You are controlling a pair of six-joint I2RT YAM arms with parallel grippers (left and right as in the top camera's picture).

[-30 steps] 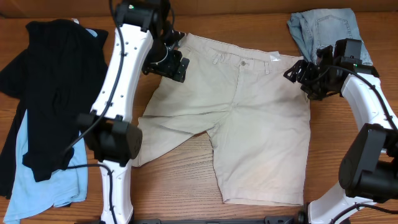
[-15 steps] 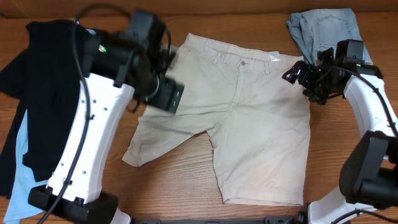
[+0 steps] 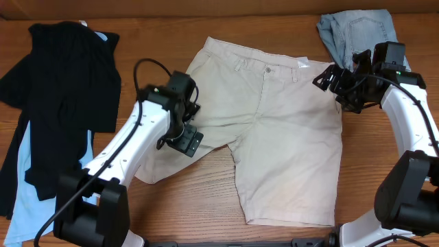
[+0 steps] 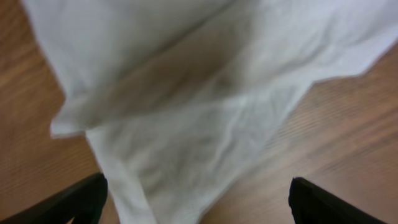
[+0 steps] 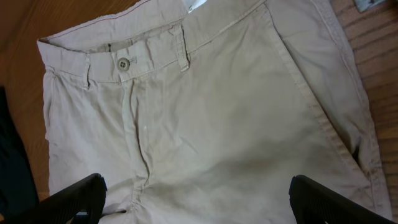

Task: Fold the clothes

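Note:
The leg below my left gripper is bunched and crooked from the other leg, so my left gripper should draw its near edge straight alongside before I fold.
The beige khaki shorts lie flat mid-table, buttoned waistband at the far side, both legs toward the near edge. My left gripper is open and empty, low over the left leg near its hem; the left wrist view shows that hem between the spread fingers. My right gripper is open and empty just above the shorts' right waist corner; the right wrist view shows the waistband button and fly beyond its fingers. A black top lies on a light-blue shirt at left. Pale denim shorts lie at far right.
Bare wooden table shows between the shorts' legs and along the near edge. The left arm's base stands at the near left, the right arm's base at the near right.
My left arm has swung down from the shorts' upper-left waist area to low over the left leg. The left leg's hem has not moved. The right arm has barely moved.

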